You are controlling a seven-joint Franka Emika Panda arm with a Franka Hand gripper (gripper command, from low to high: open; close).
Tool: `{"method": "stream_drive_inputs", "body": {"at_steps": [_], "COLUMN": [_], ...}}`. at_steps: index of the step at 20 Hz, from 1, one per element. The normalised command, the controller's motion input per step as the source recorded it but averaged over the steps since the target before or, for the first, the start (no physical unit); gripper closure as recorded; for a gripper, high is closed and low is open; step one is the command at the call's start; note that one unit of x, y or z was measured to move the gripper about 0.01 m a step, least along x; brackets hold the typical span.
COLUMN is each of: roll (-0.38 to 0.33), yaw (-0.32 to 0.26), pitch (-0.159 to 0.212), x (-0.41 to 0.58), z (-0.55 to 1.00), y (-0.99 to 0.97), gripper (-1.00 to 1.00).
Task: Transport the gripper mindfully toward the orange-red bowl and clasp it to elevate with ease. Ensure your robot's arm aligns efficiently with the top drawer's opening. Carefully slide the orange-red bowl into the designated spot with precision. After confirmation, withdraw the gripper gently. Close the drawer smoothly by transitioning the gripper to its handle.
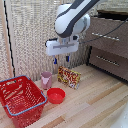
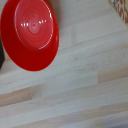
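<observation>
My gripper will meet empty space inside that will take the bowl when I lower it, because a dark gap (image 1: 112, 14) can be seen behind the top drawer's front (image 1: 110, 37).
The orange-red bowl (image 1: 56, 95) sits upright on the wooden table, next to the red basket. It fills a large part of the wrist view (image 2: 30, 32). My gripper (image 1: 61, 60) hangs well above the table, higher than the bowl and a little behind it, with its blue-tipped fingers (image 1: 55, 61) apart and empty. The robot's arm (image 1: 72, 20) reaches in from above. The top drawer (image 1: 112, 42) with its silver handle (image 1: 105, 36) is in the dresser at the exterior view's right. I cannot tell how far it is pulled out.
A large red mesh basket (image 1: 20, 97) stands at the exterior view's left. A small pink cup (image 1: 46, 79) and a patterned snack box (image 1: 69, 77) stand behind the bowl. A lower drawer (image 1: 107, 60) sits under the top one. A cable hangs near the dresser.
</observation>
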Motion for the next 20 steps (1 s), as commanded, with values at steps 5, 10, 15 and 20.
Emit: {"method": "stream_drive_inputs", "body": {"at_steps": [5,10,15,20], "roll": [-0.078,-0.102,-0.126,-0.145], "yaw": [0.0,0.001,0.002,0.005], "pitch": [-0.005,-0.047,-0.038,-0.006], "x": [-0.363,-0.241,-0.184,-0.261], "z": [-0.47,-0.52,-0.5,-0.43], "y": [0.12,0.18,0.22,0.21], "gripper": [-1.0,-1.0,-1.0,-1.0]}}
